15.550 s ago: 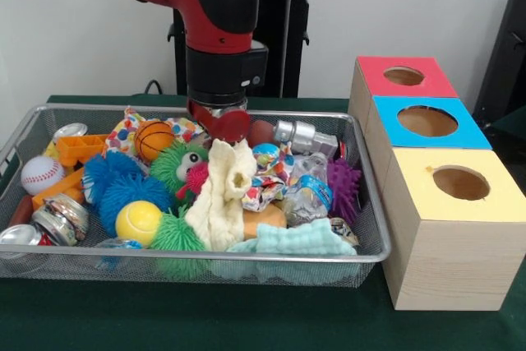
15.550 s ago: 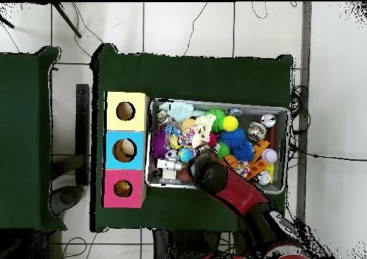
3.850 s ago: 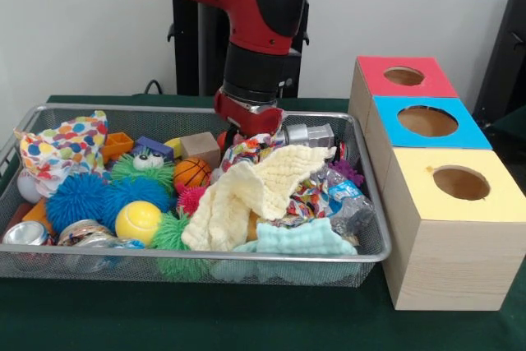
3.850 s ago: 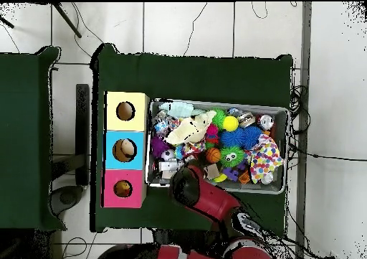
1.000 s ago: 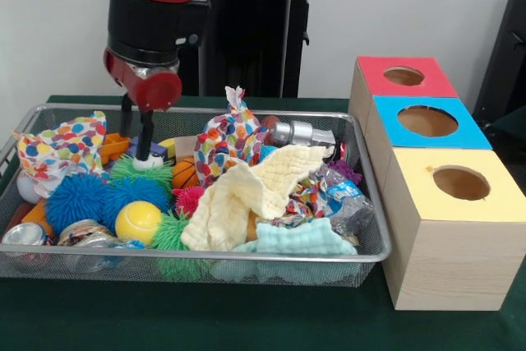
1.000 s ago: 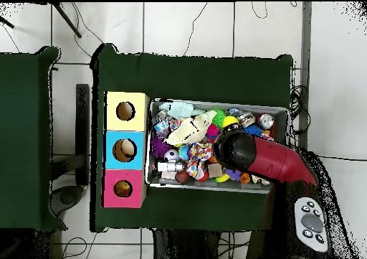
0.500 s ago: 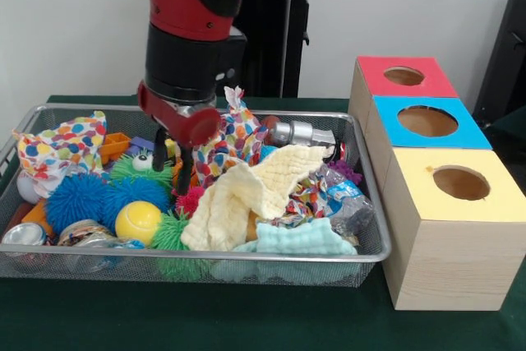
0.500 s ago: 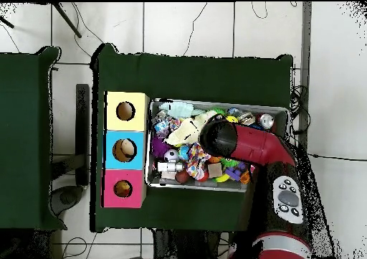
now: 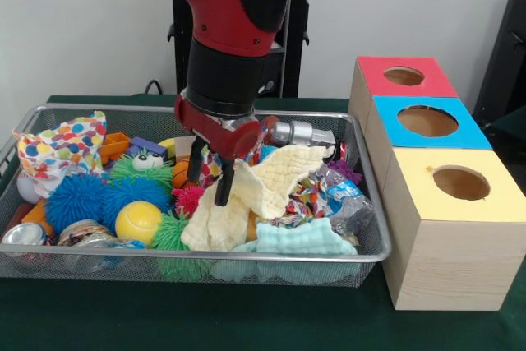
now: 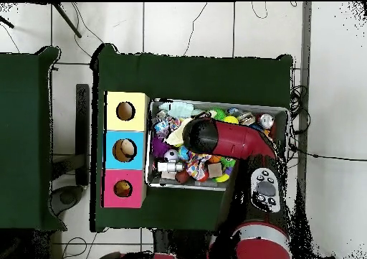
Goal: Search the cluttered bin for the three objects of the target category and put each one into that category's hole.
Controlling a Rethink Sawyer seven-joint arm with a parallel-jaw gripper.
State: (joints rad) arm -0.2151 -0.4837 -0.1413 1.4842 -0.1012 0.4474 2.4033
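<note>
A blue curve point(image 9: 267, 152) and polka dots show past the pale yellow cloth point(image 9: 265, 182), so the robot should expect balls and a polka-dot cloth to be hidden under it.
The wire mesh bin point(image 9: 368, 228) is full of clutter; in the overhead view point(image 10: 215, 189) my arm covers its middle. My gripper point(image 9: 210, 178) hangs open and empty in the bin's middle, its black fingertips point(image 9: 223, 195) just above a pale yellow waffle cloth point(image 9: 246, 195). In the overhead view the arm's head point(image 10: 198, 136) hides the gripper. No plush animal toy shows clearly; any are buried or hidden. The red-topped hole point(image 9: 403, 76) is on the farthest wooden box, at the bottom of the row in the overhead view point(image 10: 122, 189).
Blue-topped point(image 9: 427, 121) and yellow-topped point(image 9: 461, 182) holes sit beside the red one. In the bin are blue spiky balls point(image 9: 78, 195), a yellow tennis ball point(image 9: 138, 221), a green spiky ball with eyes point(image 9: 148, 162), a polka-dot cloth point(image 9: 62, 145), a mint cloth point(image 9: 304, 240) and a plastic bottle point(image 9: 345, 195).
In the front view my arm has swung right, from above the green spiky ball at the bin's left to over the yellow cloth in the middle. The gripper stays open and empty.
</note>
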